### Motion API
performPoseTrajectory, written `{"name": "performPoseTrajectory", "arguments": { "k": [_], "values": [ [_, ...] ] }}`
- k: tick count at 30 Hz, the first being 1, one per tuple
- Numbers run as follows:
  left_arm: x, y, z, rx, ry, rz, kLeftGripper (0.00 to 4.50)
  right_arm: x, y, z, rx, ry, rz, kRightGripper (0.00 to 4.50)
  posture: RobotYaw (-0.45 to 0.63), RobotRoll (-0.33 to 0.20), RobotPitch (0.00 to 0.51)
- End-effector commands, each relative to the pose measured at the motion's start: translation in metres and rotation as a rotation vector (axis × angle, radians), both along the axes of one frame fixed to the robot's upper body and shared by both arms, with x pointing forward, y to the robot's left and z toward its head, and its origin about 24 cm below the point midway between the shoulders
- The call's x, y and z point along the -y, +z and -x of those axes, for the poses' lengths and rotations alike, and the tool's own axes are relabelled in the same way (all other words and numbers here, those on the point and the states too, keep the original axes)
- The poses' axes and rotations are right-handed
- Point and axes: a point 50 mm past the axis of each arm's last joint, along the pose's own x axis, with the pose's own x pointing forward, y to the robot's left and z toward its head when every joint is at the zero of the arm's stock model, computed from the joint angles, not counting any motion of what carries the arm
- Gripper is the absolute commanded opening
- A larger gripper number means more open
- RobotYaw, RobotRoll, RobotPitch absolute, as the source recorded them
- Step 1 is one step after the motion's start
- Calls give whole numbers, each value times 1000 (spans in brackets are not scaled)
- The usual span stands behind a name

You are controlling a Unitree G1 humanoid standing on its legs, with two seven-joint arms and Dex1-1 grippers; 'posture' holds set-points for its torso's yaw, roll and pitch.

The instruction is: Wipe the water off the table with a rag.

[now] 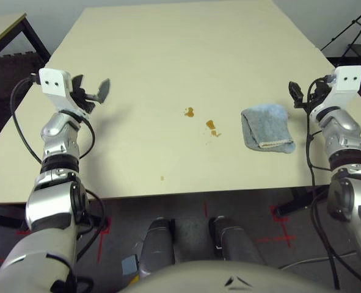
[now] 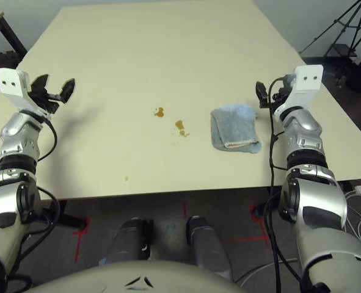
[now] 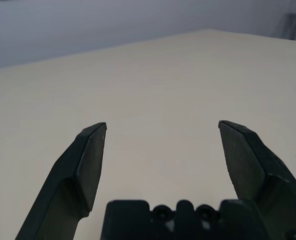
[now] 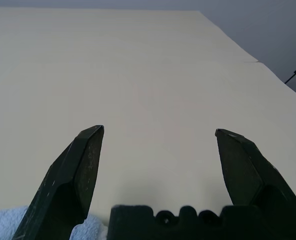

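Observation:
The rag (image 1: 267, 126) is lying loosely in thick, fuzzy folds (image 1: 272, 144), so it will gather into a rounded hump at the robot's right gripper during the wipe, still folded.
Two small amber-brown splotches of liquid (image 1: 189, 112) (image 1: 211, 126) lie near the middle of the cream table (image 1: 168, 55). Just right of them lies the folded blue-grey rag (image 1: 267, 127), flat on the table, its whitish hem towards the front; a corner of the rag (image 4: 2, 225) shows under my right gripper. My right gripper (image 1: 297, 94) hovers open a little right of and behind the rag, touching nothing. My left gripper (image 1: 98, 91) hangs open above the table's left part, well away from the liquid. Nothing sits between the fingers (image 3: 90, 165) (image 4: 82, 170) in either wrist view.
A tiny tan speck (image 1: 162, 178) lies near the table's front edge. A second table's corner (image 1: 9, 27) stands at the back left. A black tripod (image 1: 354, 33) stands beyond the table's right side.

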Motion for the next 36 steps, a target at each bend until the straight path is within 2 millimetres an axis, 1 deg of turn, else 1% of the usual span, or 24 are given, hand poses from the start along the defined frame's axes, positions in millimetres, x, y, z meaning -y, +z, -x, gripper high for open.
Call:
{"name": "performPoseTrajectory", "arguments": {
  "k": [1,5,8,10,13,16,21,25,36],
  "values": [
    [13,-2,20,-76,-247,-10,4500,-3,1,-2,-3,6,-7,4448,-16,0,108],
    [19,-6,41,-196,-418,-24,4500,-1,1,-1,-1,1,-13,4448,-27,0,110],
    [21,-8,47,-242,-461,-49,4500,2,0,1,-5,-5,-21,4448,-35,0,112],
    [21,-9,45,-237,-450,-73,4500,4,-1,2,-15,7,-53,4448,-42,0,112],
    [21,-7,38,-216,-424,-86,4500,3,1,5,-49,96,-167,4448,-49,0,115],
    [22,-7,36,-211,-427,-85,4500,5,2,12,-113,143,-213,4448,-59,0,118],
    [23,-8,33,-204,-428,-86,4500,5,-1,27,-256,236,-201,4448,-63,0,118],
    [25,-8,32,-197,-430,-85,4500,-2,-11,36,-323,277,-189,4448,-71,0,117],
    [24,-6,30,-189,-428,-92,4500,-26,-33,41,-404,343,-195,4448,-63,0,112]
  ]
}}
